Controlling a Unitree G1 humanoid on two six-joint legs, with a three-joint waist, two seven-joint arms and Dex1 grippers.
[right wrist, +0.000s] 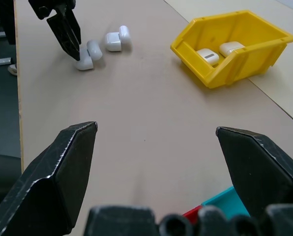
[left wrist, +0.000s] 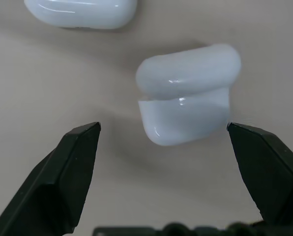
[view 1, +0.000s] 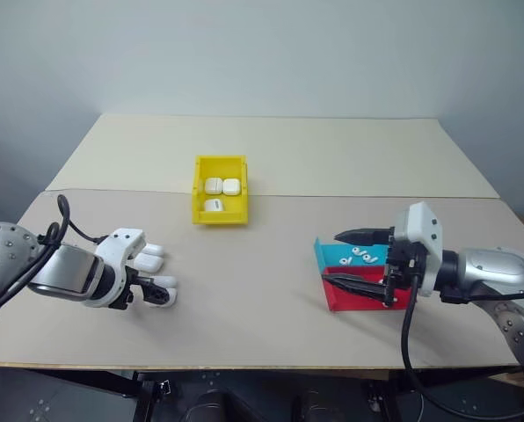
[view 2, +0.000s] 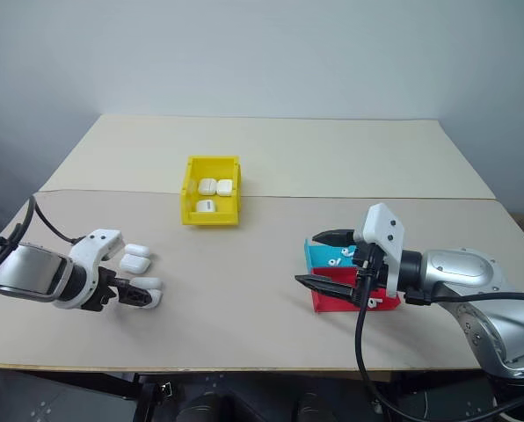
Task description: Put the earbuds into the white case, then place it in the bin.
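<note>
My left gripper has one fingertip close by the nearer case, which lies crooked with its edge (left wrist: 224,117) there, so it should back off, turn the case (left wrist: 187,96) and come in squarely.
Two white cases lie with lids flipped open at the table's front left: the nearer case (view 1: 163,283) (left wrist: 186,98) and another (view 1: 150,256) just behind it. My left gripper (view 1: 161,295) (left wrist: 163,128) points down at the nearer case, open, one finger on each side, not touching it. The yellow bin (view 1: 220,217) (right wrist: 220,73) stands mid-table and holds three shut white cases (view 1: 221,186). Several earbuds (view 1: 360,256) lie in a teal tray (view 1: 325,256) at the right. My right gripper (view 1: 332,257) (right wrist: 156,128) hovers open and empty over the trays, pointing left.
A red tray (view 1: 350,301) sits against the front of the teal one, under my right gripper. A seam between two tabletops runs across under the bin. Open table surface lies between the two grippers and in front of the bin.
</note>
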